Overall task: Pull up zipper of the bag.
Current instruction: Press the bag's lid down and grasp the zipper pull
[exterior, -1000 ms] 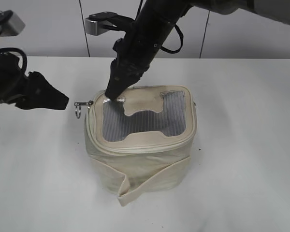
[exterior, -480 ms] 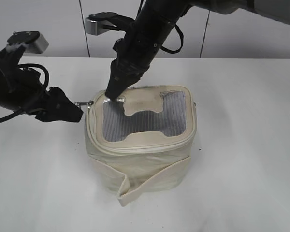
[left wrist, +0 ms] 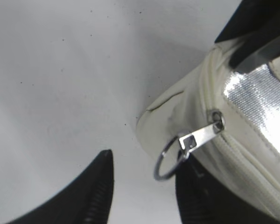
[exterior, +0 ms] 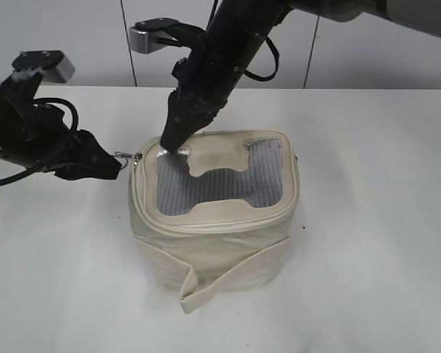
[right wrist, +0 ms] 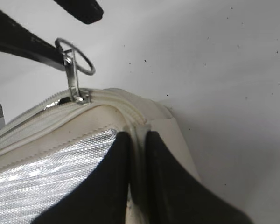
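Observation:
The zipper bends around the lid's rim (exterior: 148, 218), so the slider (exterior: 137, 157) will go around the lid's corner to the front of the bag when I pull the slider's ring.
The cream bag (exterior: 220, 243) stands mid-table, its lid with a grey mesh window (exterior: 220, 184) facing up. The zipper (exterior: 206, 223) runs around the lid rim. One silver slider (exterior: 136, 157) sits at the lid's left corner, its ring pull pointing left. In the left wrist view my left gripper (left wrist: 144, 163) is open, with the ring pull (left wrist: 158, 163) between its fingers, against the right one. My right gripper (exterior: 170, 141) is shut on the lid's rim at the far left corner, as the right wrist view (right wrist: 137, 137) shows, next to the slider (right wrist: 74, 88).
The bag's loose cream strap (exterior: 198, 290) hangs down its front side to the white table (exterior: 367, 279). A grey panelled wall (exterior: 73, 44) stands behind the table's far edge. My right arm crosses over the back of the bag.
My left gripper has moved right from the table's left side up to the slider's ring pull. My right gripper has stayed on the lid rim.

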`<action>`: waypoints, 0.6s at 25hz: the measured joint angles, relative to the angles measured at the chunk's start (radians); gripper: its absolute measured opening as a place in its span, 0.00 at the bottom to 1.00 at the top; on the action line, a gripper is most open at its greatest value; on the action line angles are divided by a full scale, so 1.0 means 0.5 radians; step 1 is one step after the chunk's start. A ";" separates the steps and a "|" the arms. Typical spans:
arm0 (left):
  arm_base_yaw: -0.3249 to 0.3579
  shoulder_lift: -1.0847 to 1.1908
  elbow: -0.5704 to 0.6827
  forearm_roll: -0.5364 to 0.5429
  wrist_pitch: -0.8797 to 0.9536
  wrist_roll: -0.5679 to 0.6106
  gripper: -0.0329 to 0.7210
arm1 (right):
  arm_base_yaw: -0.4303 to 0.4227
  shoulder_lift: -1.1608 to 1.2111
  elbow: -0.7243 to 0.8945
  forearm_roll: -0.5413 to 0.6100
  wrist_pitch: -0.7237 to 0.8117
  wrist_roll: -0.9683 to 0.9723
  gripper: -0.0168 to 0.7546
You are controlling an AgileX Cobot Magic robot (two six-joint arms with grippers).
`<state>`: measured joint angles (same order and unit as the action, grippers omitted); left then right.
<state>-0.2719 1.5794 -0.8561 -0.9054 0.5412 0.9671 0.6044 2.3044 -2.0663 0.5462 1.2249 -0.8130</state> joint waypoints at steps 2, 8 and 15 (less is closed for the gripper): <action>-0.008 0.000 0.000 -0.002 0.000 0.061 0.36 | 0.000 0.000 0.000 0.000 0.000 0.001 0.13; -0.104 0.001 0.000 -0.004 0.007 0.230 0.06 | 0.000 -0.001 0.000 -0.012 0.000 0.001 0.12; -0.110 -0.032 0.002 0.072 0.069 0.250 0.04 | 0.000 -0.004 0.000 -0.037 -0.002 0.030 0.12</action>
<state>-0.3269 1.5636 -0.8550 -0.8692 0.5758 1.0920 0.6044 2.3026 -2.0663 0.5278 1.2240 -0.7979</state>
